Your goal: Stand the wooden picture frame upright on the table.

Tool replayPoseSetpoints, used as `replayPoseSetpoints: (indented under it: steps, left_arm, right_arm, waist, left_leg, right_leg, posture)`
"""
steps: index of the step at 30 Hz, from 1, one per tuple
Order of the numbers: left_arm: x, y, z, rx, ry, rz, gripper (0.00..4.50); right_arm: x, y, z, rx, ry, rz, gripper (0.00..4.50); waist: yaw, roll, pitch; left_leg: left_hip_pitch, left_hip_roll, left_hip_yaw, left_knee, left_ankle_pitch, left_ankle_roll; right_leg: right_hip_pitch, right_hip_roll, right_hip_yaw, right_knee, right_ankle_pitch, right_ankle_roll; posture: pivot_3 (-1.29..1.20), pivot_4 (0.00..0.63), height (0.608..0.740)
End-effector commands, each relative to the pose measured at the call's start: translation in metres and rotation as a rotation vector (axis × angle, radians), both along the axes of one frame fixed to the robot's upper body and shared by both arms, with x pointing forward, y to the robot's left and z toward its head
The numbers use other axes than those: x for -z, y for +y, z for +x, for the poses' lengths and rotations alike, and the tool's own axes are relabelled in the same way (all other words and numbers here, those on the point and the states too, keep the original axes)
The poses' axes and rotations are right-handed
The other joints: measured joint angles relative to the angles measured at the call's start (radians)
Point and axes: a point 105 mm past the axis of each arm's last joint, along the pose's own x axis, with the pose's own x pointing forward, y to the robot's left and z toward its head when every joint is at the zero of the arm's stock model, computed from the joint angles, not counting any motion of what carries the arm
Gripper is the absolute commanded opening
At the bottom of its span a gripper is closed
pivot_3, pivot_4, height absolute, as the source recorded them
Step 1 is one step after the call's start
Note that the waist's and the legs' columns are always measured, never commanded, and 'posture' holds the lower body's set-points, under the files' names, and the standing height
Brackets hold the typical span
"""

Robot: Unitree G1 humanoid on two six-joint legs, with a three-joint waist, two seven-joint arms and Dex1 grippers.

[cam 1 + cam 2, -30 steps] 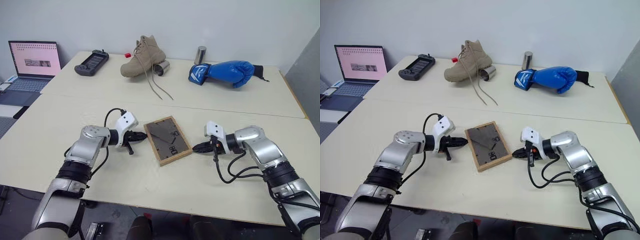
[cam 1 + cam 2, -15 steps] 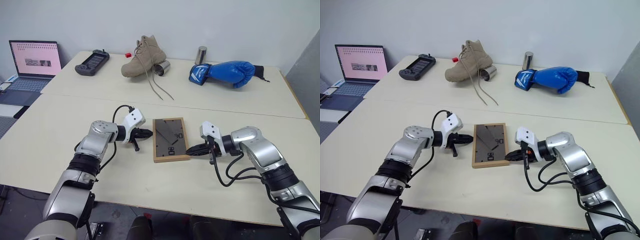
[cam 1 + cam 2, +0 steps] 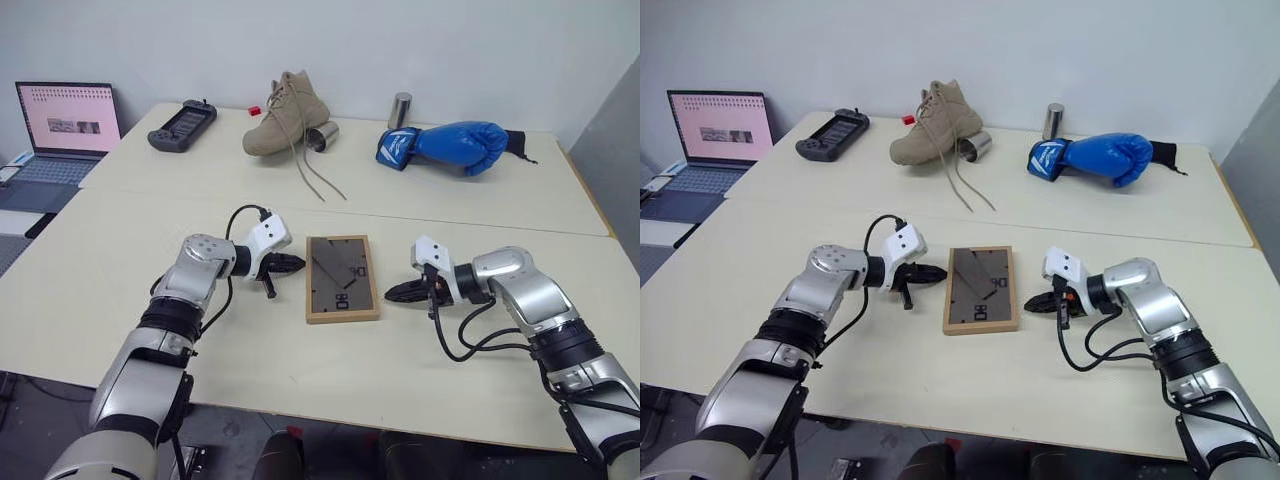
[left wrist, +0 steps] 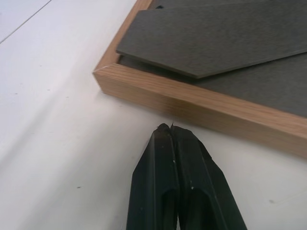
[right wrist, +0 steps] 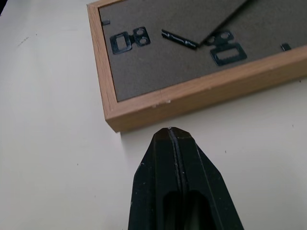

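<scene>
The left gripper's closed fingers are level beside the flat picture frame's long edge [image 3: 309, 268], so the robot should move back, turn the open fingers upright and pinch that edge [image 3: 308, 300].
The wooden picture frame [image 3: 341, 277] lies flat on the table [image 3: 300, 370], face down, its dark grey backing board and easel leg up. It sits squarely between my two grippers. My left gripper [image 3: 298, 264] is shut and empty, its tip a short gap from the frame's left edge [image 4: 201, 108]. My right gripper [image 3: 388, 296] is shut and empty too, pointing at the frame's near right corner [image 5: 115, 122] with a small gap between them.
Along the far half of the table stand a tan boot [image 3: 285, 117] with trailing laces, a metal cup [image 3: 322, 135] on its side, a metal cylinder [image 3: 400, 109], a blue boxing glove [image 3: 450, 145] and a black handheld console [image 3: 181, 125]. A laptop [image 3: 62, 125] sits off to the far left.
The frame turned from askew to square between my grippers. My right gripper touched its near right corner half a second ago and has since drawn back; the left stays close by the left edge.
</scene>
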Motion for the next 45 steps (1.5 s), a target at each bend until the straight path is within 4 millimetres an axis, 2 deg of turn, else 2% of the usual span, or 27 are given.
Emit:
replayPoseSetpoints:
  steps: [1, 6, 14, 20, 23, 26, 29, 31, 36, 39, 45]
  left_arm:
    - [-0.006, -0.003, 0.010, -0.020, -0.043, 0.019, 0.02]
    - [-0.009, -0.020, 0.018, -0.014, -0.062, 0.009, 0.02]
    - [-0.011, -0.017, 0.015, 0.008, -0.056, 0.010, 0.02]
    - [-0.012, 0.004, 0.009, -0.022, -0.042, 0.018, 0.02]
    - [-0.016, 0.023, -0.002, -0.050, 0.011, -0.030, 0.02]
    - [-0.021, 0.039, -0.016, -0.075, 0.080, -0.097, 0.02]
    - [-0.030, 0.051, -0.033, -0.087, 0.178, -0.183, 0.51]
    - [-0.038, 0.054, -0.045, -0.090, 0.263, -0.259, 1.04]
    - [-0.052, 0.049, -0.065, -0.123, 0.533, -0.467, 2.20]
    - [-0.051, 0.044, -0.066, -0.165, 0.637, -0.544, 2.80]
    - [-0.038, 0.031, -0.063, -0.189, 0.730, -0.576, 3.97]
  right_arm:
    - [-0.005, 0.003, 0.002, -0.039, -0.059, -0.019, 0.00]
    - [-0.002, 0.022, -0.010, -0.098, -0.029, 0.016, 0.00]
    - [-0.004, 0.041, -0.017, -0.124, -0.015, 0.056, 0.00]
    - [-0.003, 0.024, -0.002, -0.052, -0.056, 0.017, 0.00]
    - [-0.011, 0.011, 0.008, -0.002, -0.090, 0.021, 0.00]
    - [-0.017, 0.002, 0.009, 0.012, -0.104, 0.022, 0.00]
    - [-0.021, -0.005, 0.009, 0.022, -0.110, 0.022, 0.00]
    - [-0.021, -0.007, 0.009, 0.030, -0.111, 0.021, 0.00]
    - [-0.017, -0.005, 0.014, 0.052, -0.116, 0.015, 0.00]
    - [-0.015, 0.000, 0.016, 0.049, -0.115, 0.017, 0.00]
    - [-0.013, 0.003, 0.020, 0.048, -0.120, 0.009, 0.00]
  waist:
    - [-0.002, 0.000, 0.000]
    - [-0.001, 0.000, 0.000]
    - [-0.001, 0.000, 0.000]
    - [-0.004, 0.000, 0.000]
    - [-0.007, 0.000, 0.000]
    - [-0.010, 0.000, 0.000]
    - [-0.010, 0.000, 0.000]
    - [-0.010, 0.000, 0.000]
    - [-0.011, 0.000, 0.000]
    - [-0.012, 0.000, 0.000]
    - [-0.008, 0.000, 0.000]
  left_leg:
    - [0.000, 0.000, 0.000, 0.000, 0.000, 0.000]
    - [0.000, 0.000, 0.000, 0.000, 0.000, 0.000]
    - [0.000, 0.000, 0.000, 0.000, 0.000, 0.000]
    - [0.000, 0.000, 0.000, 0.000, 0.000, 0.000]
    - [0.000, 0.000, 0.000, 0.000, 0.000, 0.000]
    - [0.000, 0.001, 0.000, -0.001, 0.000, 0.000]
    - [0.000, 0.001, 0.000, -0.001, 0.000, 0.000]
    - [0.000, 0.001, 0.000, -0.001, 0.000, 0.000]
    - [0.000, 0.001, 0.000, -0.001, 0.000, 0.000]
    - [0.000, 0.001, 0.000, -0.001, 0.000, 0.000]
    - [0.000, 0.001, 0.000, -0.001, 0.000, 0.000]
  right_leg:
    - [0.000, 0.000, 0.000, 0.000, 0.000, 0.000]
    - [0.000, 0.000, 0.000, 0.000, 0.000, 0.000]
    - [0.000, 0.000, 0.000, 0.000, 0.000, 0.000]
    - [0.000, 0.000, 0.000, 0.000, 0.000, 0.000]
    - [0.000, 0.000, 0.000, 0.000, 0.000, 0.000]
    - [-0.001, 0.000, 0.000, 0.000, 0.000, 0.000]
    - [-0.001, 0.000, 0.000, 0.001, 0.000, 0.000]
    - [-0.001, 0.000, -0.001, 0.001, 0.000, 0.000]
    - [0.000, 0.000, -0.001, 0.000, 0.000, 0.000]
    - [0.000, 0.000, -0.001, 0.001, 0.000, 0.000]
    - [0.000, 0.000, -0.001, 0.001, 0.000, 0.000]
  posture:
    - [0.00, 0.150, 0.740]
    - [0.00, 0.150, 0.740]
    - [0.00, 0.150, 0.740]
    - [0.00, 0.150, 0.740]
    - [0.00, 0.150, 0.740]
    - [0.00, 0.150, 0.740]
    - [0.00, 0.150, 0.740]
    - [0.00, 0.150, 0.740]
    - [0.00, 0.150, 0.740]
    - [0.00, 0.150, 0.740]
    - [0.00, 0.150, 0.740]
